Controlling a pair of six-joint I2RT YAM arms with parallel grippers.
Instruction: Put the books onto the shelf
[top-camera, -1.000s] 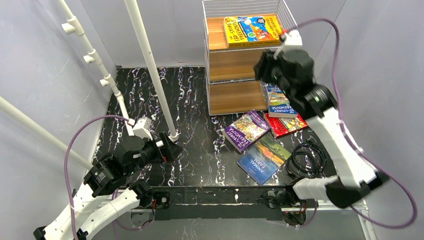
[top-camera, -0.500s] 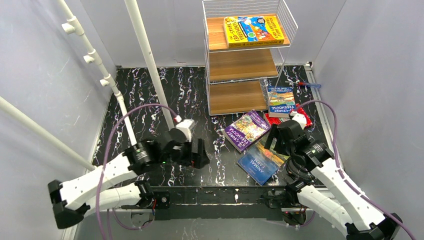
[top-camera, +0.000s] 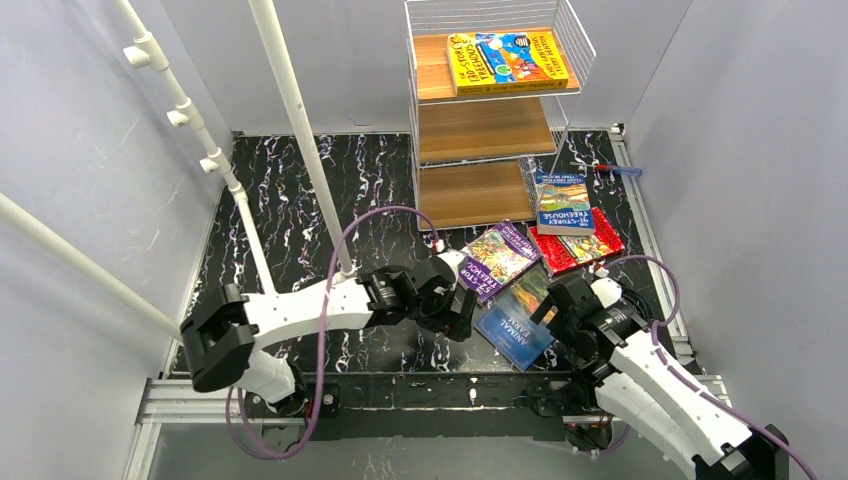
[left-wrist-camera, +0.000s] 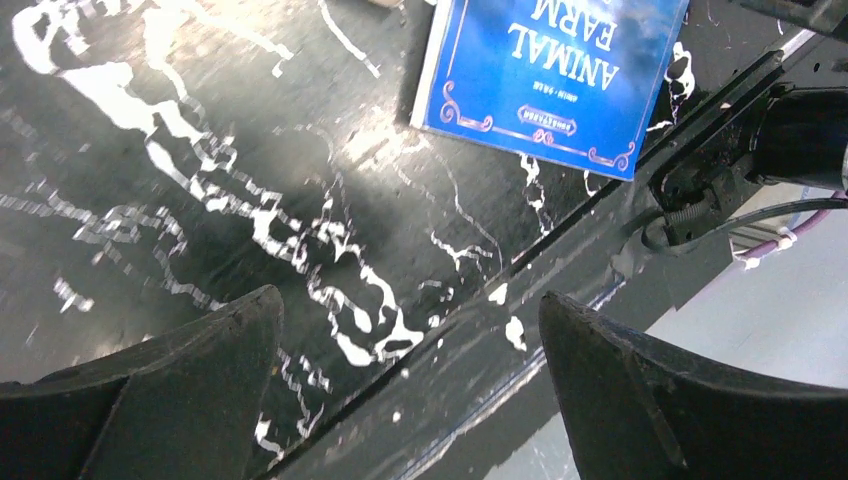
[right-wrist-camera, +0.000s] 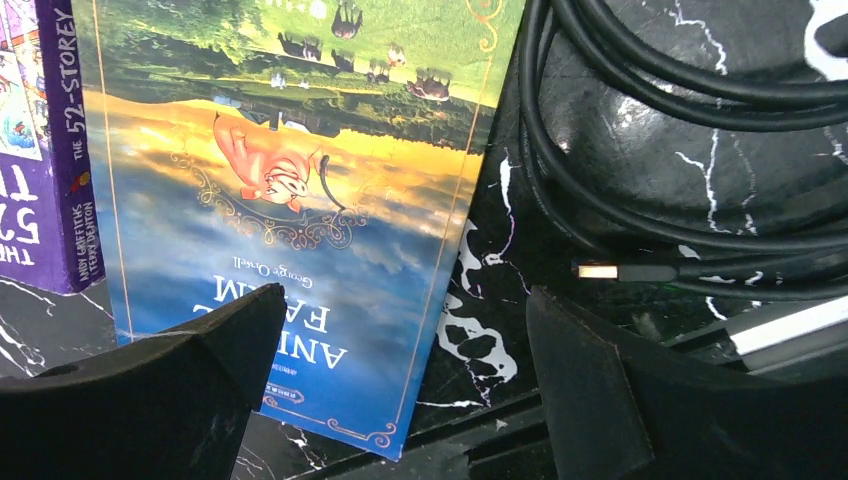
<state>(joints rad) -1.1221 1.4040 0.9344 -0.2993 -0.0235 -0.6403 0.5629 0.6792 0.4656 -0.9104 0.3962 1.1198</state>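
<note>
My left gripper should lift Animal Farm by its free edge (top-camera: 485, 327) and hand the book over, because the book lies flat next to the coiled black cable under my right gripper.
The shelf (top-camera: 484, 128) stands at the back with an orange-yellow book (top-camera: 510, 60) flat on its top board. On the black floor lie a purple book (top-camera: 495, 258), the blue Animal Farm book (top-camera: 518, 332), and a blue book (top-camera: 562, 203) stacked on a red one (top-camera: 585, 248). My right gripper (top-camera: 558, 303) hovers open over Animal Farm's right edge; that book (right-wrist-camera: 300, 200) lies under its left finger, with nothing between the fingers (right-wrist-camera: 405, 300). My left gripper (top-camera: 462, 312) is open and empty (left-wrist-camera: 408, 300), just left of Animal Farm (left-wrist-camera: 555, 70).
A coiled black cable (right-wrist-camera: 650, 150) lies right beside Animal Farm. The purple book (right-wrist-camera: 40, 130) touches its left side. White poles (top-camera: 300, 130) rise at the left. A small screwdriver (top-camera: 617, 170) lies at the far right. The table's front rail (left-wrist-camera: 600, 270) is close below both grippers.
My right arm swung down from the shelf's top tier to the Animal Farm book and its jaws opened wide. My left arm reached right across the floor towards the same book.
</note>
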